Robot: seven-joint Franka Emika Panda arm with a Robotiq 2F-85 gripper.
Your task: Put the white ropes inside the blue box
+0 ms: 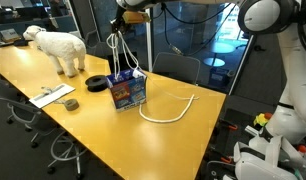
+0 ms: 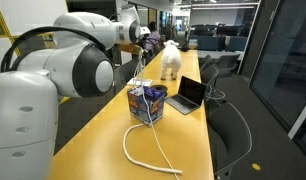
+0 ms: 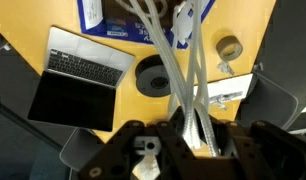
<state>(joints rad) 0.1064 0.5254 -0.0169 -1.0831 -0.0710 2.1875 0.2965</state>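
Note:
The robot's gripper holds the white ropes up high, and their lower part already hangs in the blue box. The gripper should bring the ropes down into the box's open top (image 1: 126, 77).
My gripper (image 3: 189, 138) is shut on a bundle of white ropes (image 3: 173, 70). In the wrist view they run from the jaws toward the blue box (image 3: 103, 14) at the top edge. In both exterior views the gripper (image 1: 118, 29) (image 2: 143, 42) is high above the blue box (image 1: 126, 92) (image 2: 146, 102), and the held ropes (image 1: 116, 55) (image 2: 142, 70) hang straight down into its open top. Another length of white rope (image 1: 171, 110) (image 2: 141, 148) trails out of the box and curves across the yellow table (image 1: 83, 125).
A toy sheep (image 1: 57, 48) (image 2: 171, 58) stands at the table's far end. A black round disc (image 1: 97, 83) (image 3: 153, 78) and a flat paper pad (image 1: 53, 96) lie near the box. An open laptop (image 2: 189, 95) (image 3: 78, 78) sits beside it. Office chairs (image 1: 178, 66) line the table.

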